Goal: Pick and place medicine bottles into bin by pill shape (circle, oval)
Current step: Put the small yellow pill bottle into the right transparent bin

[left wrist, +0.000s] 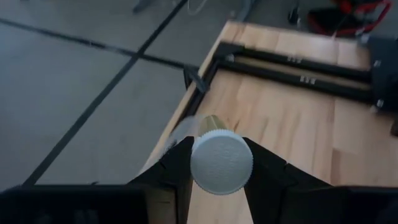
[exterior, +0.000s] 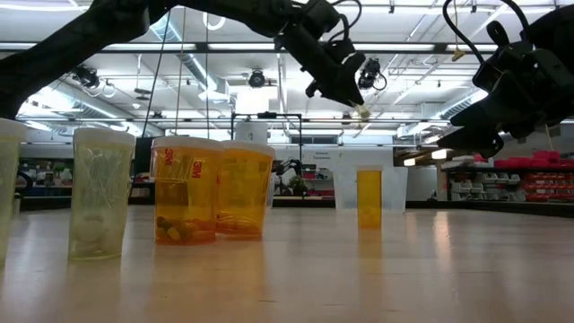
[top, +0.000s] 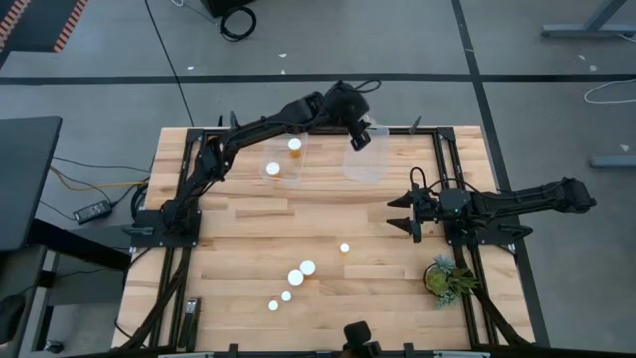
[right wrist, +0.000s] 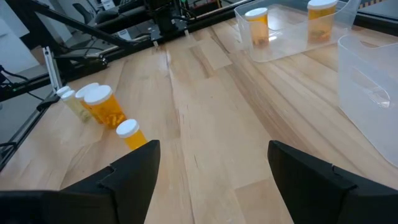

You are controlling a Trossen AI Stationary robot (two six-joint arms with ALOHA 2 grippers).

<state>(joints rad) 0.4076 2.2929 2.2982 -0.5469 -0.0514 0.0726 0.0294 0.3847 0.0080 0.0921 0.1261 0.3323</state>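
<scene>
I am holding the bottle in my left gripper (left wrist: 213,124) at a slant toward the table's edge, so I should tip it upright over the empty clear bin (top: 367,167) before I lower it in.
My left gripper (top: 359,136) reaches to the table's far side and is shut on a small pale yellow-green bottle with a white cap (left wrist: 221,161), held high over the right-hand clear bin (top: 366,162). It shows in the low view (exterior: 362,111) at the fingertips. The left-hand clear bin (top: 286,159) holds two bottles (top: 295,144) (top: 272,169), both standing upright. Several more bottles (top: 307,267) stand on the near middle of the table. My right gripper (top: 405,213) is open and empty at the table's right side. My left gripper pinches the bottle between its two fingers (left wrist: 177,167) at the white cap end (left wrist: 221,161), the cap facing back toward the wrist and the pale yellow-green body (left wrist: 210,122) pointing away along the fingers. The fingers slant down from above. The bottle is lifted clear, above the bin.
A small potted plant (top: 446,278) stands near the right front. Black frame rails (top: 452,189) run along the table's sides. The loose bottles also show in the right wrist view (right wrist: 102,106) and close up in the low view (exterior: 184,191). Bare wood lies between the bins and the bottles.
</scene>
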